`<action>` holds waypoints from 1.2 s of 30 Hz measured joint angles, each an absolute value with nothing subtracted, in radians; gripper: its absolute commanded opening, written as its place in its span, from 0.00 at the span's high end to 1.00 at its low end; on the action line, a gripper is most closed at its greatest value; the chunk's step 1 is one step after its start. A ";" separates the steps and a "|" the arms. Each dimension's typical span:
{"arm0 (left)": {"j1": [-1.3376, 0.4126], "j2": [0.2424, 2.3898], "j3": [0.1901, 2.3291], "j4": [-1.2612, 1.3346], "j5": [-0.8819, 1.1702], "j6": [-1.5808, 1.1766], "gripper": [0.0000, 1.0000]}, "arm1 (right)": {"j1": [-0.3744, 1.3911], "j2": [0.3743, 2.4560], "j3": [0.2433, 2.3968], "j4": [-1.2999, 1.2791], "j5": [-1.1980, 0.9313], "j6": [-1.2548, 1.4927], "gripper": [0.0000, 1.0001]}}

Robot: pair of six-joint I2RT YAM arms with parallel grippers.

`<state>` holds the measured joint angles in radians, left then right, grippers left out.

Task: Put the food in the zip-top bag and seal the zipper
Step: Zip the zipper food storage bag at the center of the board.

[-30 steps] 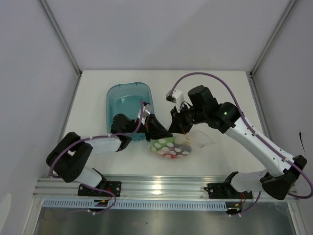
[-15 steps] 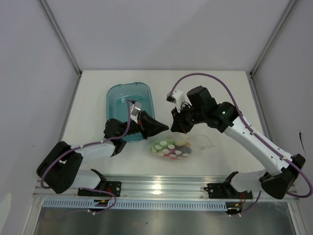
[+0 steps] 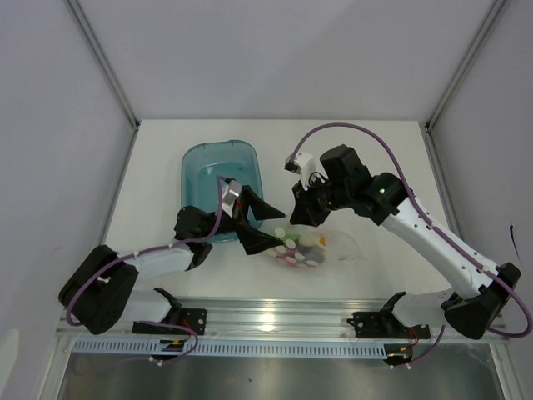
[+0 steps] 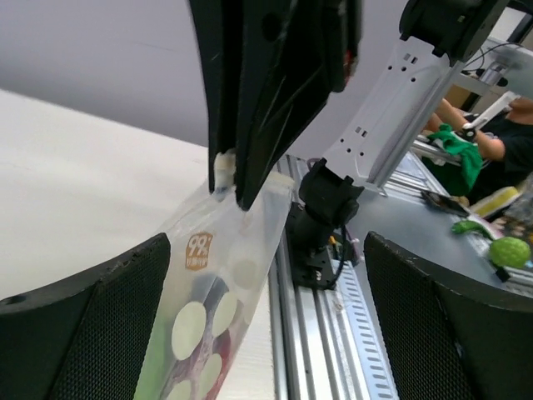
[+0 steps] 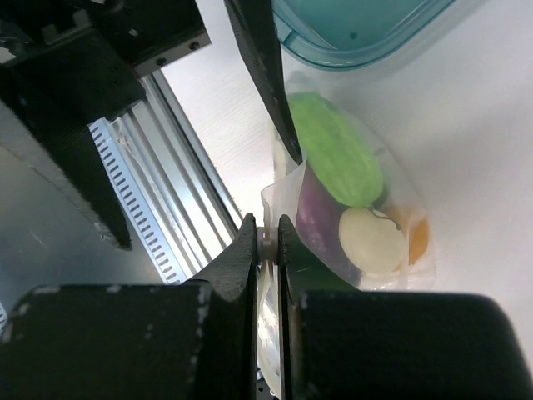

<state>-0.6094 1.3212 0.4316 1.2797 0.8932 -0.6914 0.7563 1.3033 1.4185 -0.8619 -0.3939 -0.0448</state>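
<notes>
Next, my right gripper turns the bag [image 3: 303, 250] and brings the bag's loose zipper end [image 3: 353, 248] around to my left gripper, because that end points away from my left gripper now.
The zip-top bag [image 3: 306, 248], clear with white dots, hangs from my right gripper [image 3: 301, 218] just above the table. That gripper [image 5: 266, 237] is shut on the zipper strip [image 5: 267, 242] at the bag's top edge. The food shows inside the bag: a light green pod [image 5: 333, 154], a purple piece [image 5: 310, 212], a white ball [image 5: 371, 242] and a yellow-orange piece [image 5: 416, 237]. My left gripper [image 3: 281, 230] stands wide open at the bag's left side. In the left wrist view the bag [image 4: 208, 283] hangs close to the left finger [image 4: 92, 333] of that gripper [image 4: 266, 325], not gripped.
A teal translucent tub [image 3: 218, 171] stands behind my left arm, its rim [image 5: 358, 33] close above the bag. The aluminium rail [image 3: 275, 317] with the arm bases runs along the near edge. White walls close in the table on three sides.
My left gripper has opened and let go of the bag. The bag's freed left side has swung right, while the right gripper stays in place, shut on the bag's top edge.
</notes>
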 measured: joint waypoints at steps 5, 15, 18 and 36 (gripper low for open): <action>-0.610 1.185 0.422 1.203 0.840 -0.585 0.01 | 0.755 1.317 1.445 -0.862 -0.409 -0.032 1.00; -0.733 0.869 0.489 0.654 0.325 -0.330 0.00 | 0.755 1.383 1.526 -0.845 -0.320 0.107 1.00; -0.743 0.846 0.514 0.568 0.234 -0.310 0.01 | 0.756 1.399 1.542 -0.824 -0.252 0.189 1.00; -0.985 0.941 0.636 0.319 0.059 -0.285 0.05 | 0.758 1.367 1.615 -0.917 0.266 0.441 1.00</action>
